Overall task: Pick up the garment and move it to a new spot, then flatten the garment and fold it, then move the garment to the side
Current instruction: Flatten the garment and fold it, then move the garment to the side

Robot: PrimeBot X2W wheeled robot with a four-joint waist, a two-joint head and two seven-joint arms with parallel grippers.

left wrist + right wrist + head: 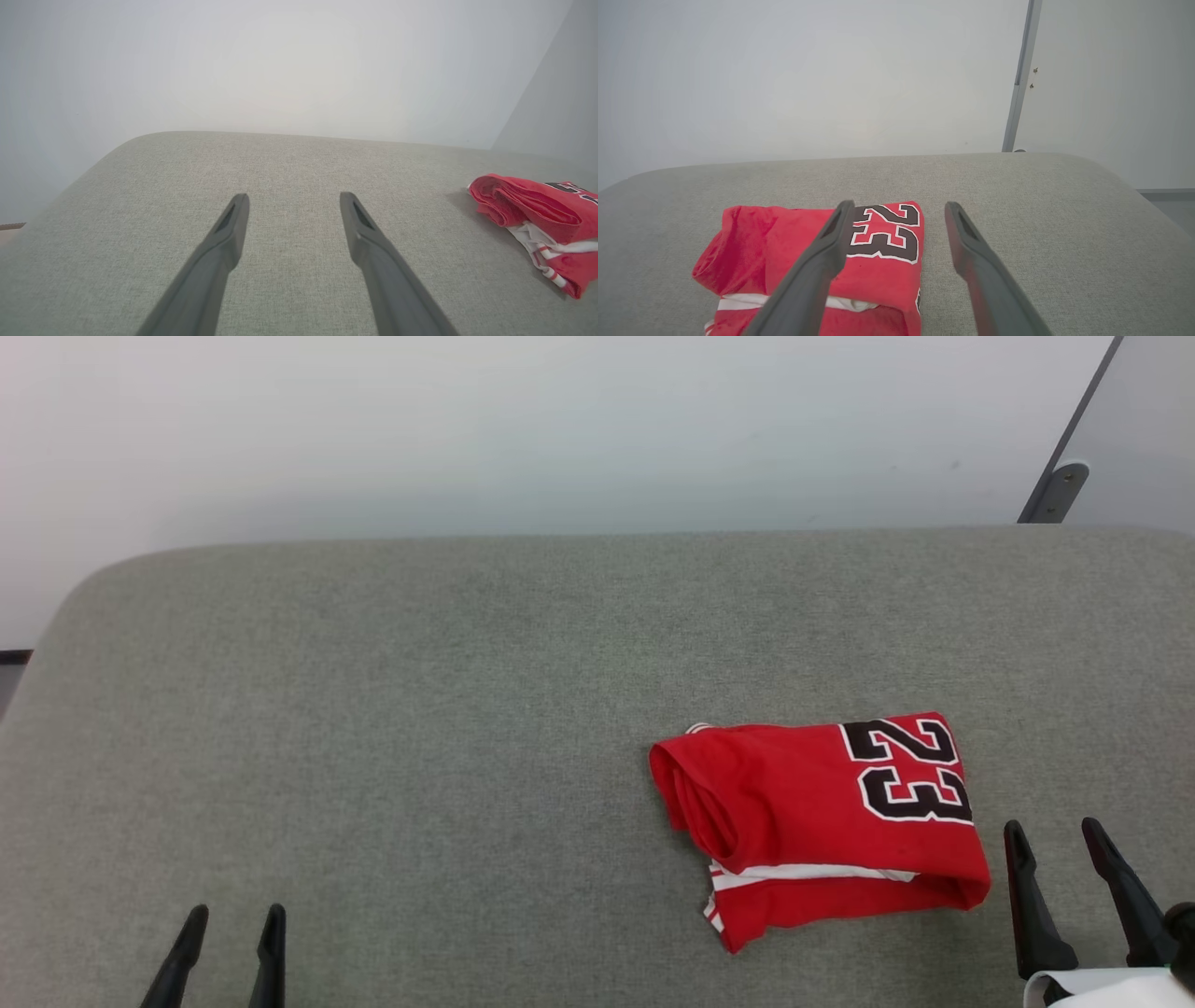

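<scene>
My gripper will pull the garment's edge (971,818) beside the black print, and the garment will come along still folded, because that edge wraps round in a closed fold.
The garment (822,826) is a red jersey with a black, white-outlined "23", folded into a compact bundle on the grey fabric surface (420,709), right of centre. White fabric and striped trim peek out at its lower edge. My right gripper (1053,835) stands open just right of the bundle, apart from it; in the right wrist view the garment (784,247) lies under and left of the gripper (899,210). My left gripper (233,917) is open at the lower left, far from the cloth. The left wrist view has the gripper (294,199) over bare fabric, the garment (537,214) off to its right.
The grey surface has a rounded far-left corner (103,588) and a far edge against a pale wall (560,429). A slanted grey frame (1064,448) stands at the upper right. Wide bare fabric stretches left of the garment.
</scene>
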